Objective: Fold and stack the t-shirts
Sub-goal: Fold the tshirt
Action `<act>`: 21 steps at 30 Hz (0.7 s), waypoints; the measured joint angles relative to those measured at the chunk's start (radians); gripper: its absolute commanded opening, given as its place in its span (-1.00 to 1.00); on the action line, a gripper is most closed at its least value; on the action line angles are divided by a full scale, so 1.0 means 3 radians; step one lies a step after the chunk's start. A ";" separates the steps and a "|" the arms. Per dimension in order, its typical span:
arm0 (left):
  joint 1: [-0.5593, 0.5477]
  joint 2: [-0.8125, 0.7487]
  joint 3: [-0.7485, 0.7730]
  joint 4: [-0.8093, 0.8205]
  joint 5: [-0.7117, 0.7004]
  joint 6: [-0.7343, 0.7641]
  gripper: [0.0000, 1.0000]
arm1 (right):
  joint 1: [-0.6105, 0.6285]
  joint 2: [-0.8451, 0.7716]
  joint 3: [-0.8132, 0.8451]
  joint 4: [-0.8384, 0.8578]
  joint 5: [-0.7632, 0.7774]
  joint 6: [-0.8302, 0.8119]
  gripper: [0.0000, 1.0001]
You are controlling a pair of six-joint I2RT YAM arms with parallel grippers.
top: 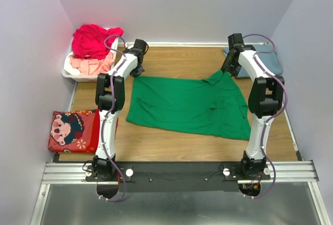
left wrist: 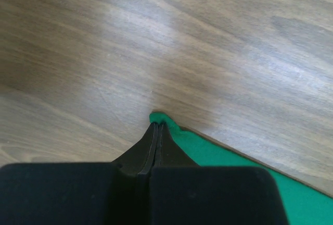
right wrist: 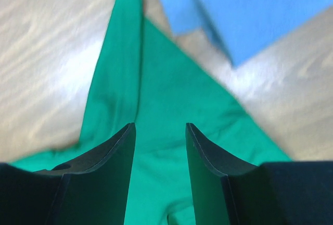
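Note:
The green t-shirt's peaked corner (right wrist: 125,29) is clear of the blue-grey t-shirt, so my right gripper should keep going toward the corner's tip until its fingers are on both sides of it.
The bright green t-shirt (top: 187,105) lies spread across the middle of the table. My left gripper (top: 138,71) is at its far left corner. In the left wrist view the gripper (left wrist: 157,124) is shut, with the green corner (left wrist: 158,116) poking out at its tips. My right gripper (top: 227,70) is over the far right corner, which is raised to a peak. In the right wrist view it (right wrist: 160,126) is open with green cloth (right wrist: 161,95) below the gap. A dusty blue-grey t-shirt (top: 266,61) lies at the far right and also shows in the right wrist view (right wrist: 260,6).
A white plastic basket (top: 73,73) at the far left holds a magenta-red t-shirt (top: 93,40) on a pale pink one (top: 91,66). A red cartoon-print cushion (top: 73,130) lies at the near left. Walls close the table on three sides.

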 measured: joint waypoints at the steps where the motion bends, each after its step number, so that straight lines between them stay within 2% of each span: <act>1: 0.0004 -0.0018 -0.0027 -0.0004 -0.0010 0.0001 -1.00 | -0.0018 0.0069 0.0072 0.0005 0.0010 -0.0001 0.03; 11: 0.0025 -0.0094 -0.0146 -0.0027 -0.0022 0.0038 -1.00 | -0.0099 0.0899 0.0744 0.0092 0.0084 -0.0004 -0.02; 17: 0.0025 -0.0107 -0.0174 -0.0014 -0.0020 0.0062 -1.00 | -0.0099 0.1109 0.1167 0.0209 0.0106 -0.0028 -0.02; 21: 0.0025 -0.0116 -0.0188 -0.0011 -0.0020 0.0064 -1.00 | -0.0099 0.1122 0.1246 0.0261 0.0108 -0.0027 -0.02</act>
